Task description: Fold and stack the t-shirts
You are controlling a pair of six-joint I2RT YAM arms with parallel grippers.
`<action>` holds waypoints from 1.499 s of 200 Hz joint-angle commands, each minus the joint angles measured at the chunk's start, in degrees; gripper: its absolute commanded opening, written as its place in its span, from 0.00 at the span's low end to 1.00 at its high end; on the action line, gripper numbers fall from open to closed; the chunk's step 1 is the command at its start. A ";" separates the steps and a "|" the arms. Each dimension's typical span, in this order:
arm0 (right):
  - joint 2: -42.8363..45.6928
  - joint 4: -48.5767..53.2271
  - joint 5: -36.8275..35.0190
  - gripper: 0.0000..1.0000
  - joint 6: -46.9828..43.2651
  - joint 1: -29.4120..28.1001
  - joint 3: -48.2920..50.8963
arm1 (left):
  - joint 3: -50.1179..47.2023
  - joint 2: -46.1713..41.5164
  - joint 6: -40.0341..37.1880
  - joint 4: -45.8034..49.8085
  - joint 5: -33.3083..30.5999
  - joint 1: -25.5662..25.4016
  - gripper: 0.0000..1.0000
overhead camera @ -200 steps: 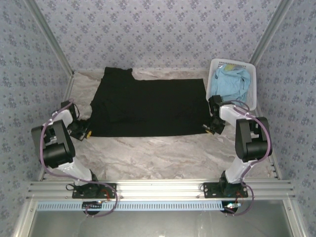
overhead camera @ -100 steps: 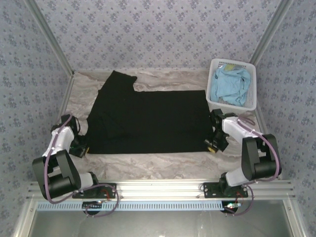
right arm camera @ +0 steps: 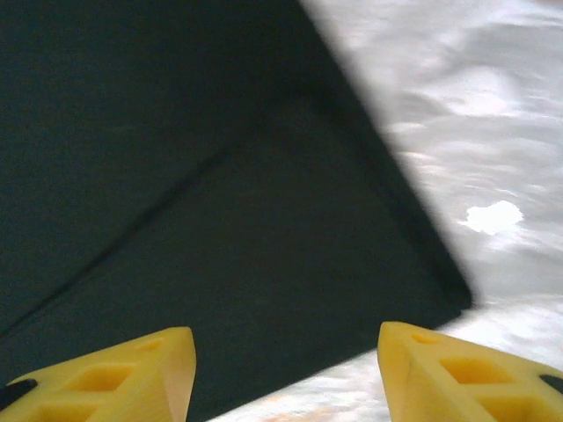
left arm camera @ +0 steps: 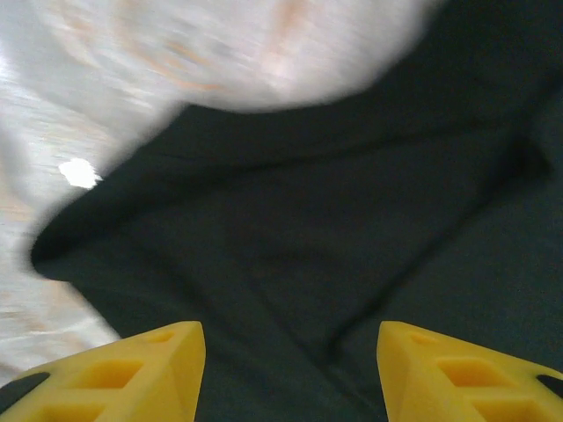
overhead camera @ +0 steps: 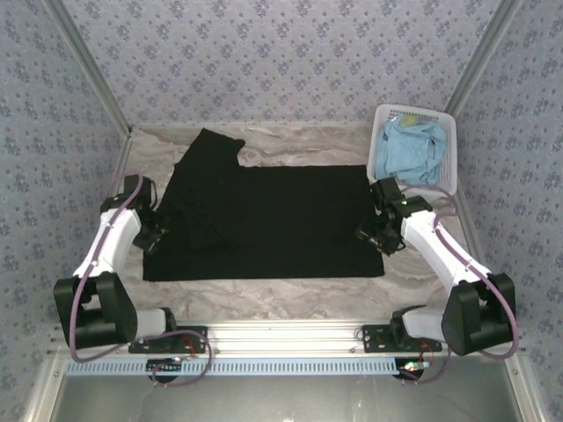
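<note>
I expect that when I pull the black t-shirt toward me, its far sleeve [overhead camera: 209, 152] will slide along with the t-shirt's body, because the t-shirt lies spread flat [overhead camera: 281, 221] over marble.
The black t-shirt [overhead camera: 264, 220] lies spread flat on the marble table, one sleeve pointing to the far left; its print is hidden. My left gripper [overhead camera: 156, 231] hovers over the shirt's left edge, open, with dark folded fabric [left arm camera: 308, 220] below its yellow fingertips [left arm camera: 132, 369]. Over the near right corner my right gripper [overhead camera: 374, 234] also stands open; that corner [right arm camera: 440, 290] lies flat on the table beneath it. Nothing sits between either pair of jaws. The light blue t-shirt [overhead camera: 412, 149] is crumpled inside the basket.
The white lattice basket [overhead camera: 413, 112] stands at the back right, close behind the right arm. Bare marble table [overhead camera: 281, 303] runs along the front between the shirt's near hem and the arm bases. Patterned walls close in the left, back and right.
Both grippers went from shut to open and let go of the black shirt. Its near hem now lies closer to the front, and both grippers have lifted slightly inward over it.
</note>
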State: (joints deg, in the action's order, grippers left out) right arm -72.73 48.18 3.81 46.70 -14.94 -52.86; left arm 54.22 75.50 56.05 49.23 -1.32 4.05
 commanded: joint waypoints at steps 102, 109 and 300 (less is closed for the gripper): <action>-2.75 -20.43 18.53 0.57 -10.06 -5.97 -0.95 | -6.37 9.12 5.62 -6.98 10.96 -8.84 0.48; -2.71 -20.82 18.80 0.57 -9.96 -5.92 -0.93 | -6.49 9.50 5.72 -8.34 11.21 -8.82 0.47; -4.28 -21.07 22.02 0.48 -6.69 -4.90 -2.73 | 26.22 31.02 -15.07 1.48 -1.22 -21.02 0.00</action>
State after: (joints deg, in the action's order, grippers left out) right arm -76.07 27.33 23.70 38.92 -20.47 -53.71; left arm 74.02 101.75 48.42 44.51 0.89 -15.33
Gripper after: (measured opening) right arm 0.480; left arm 0.041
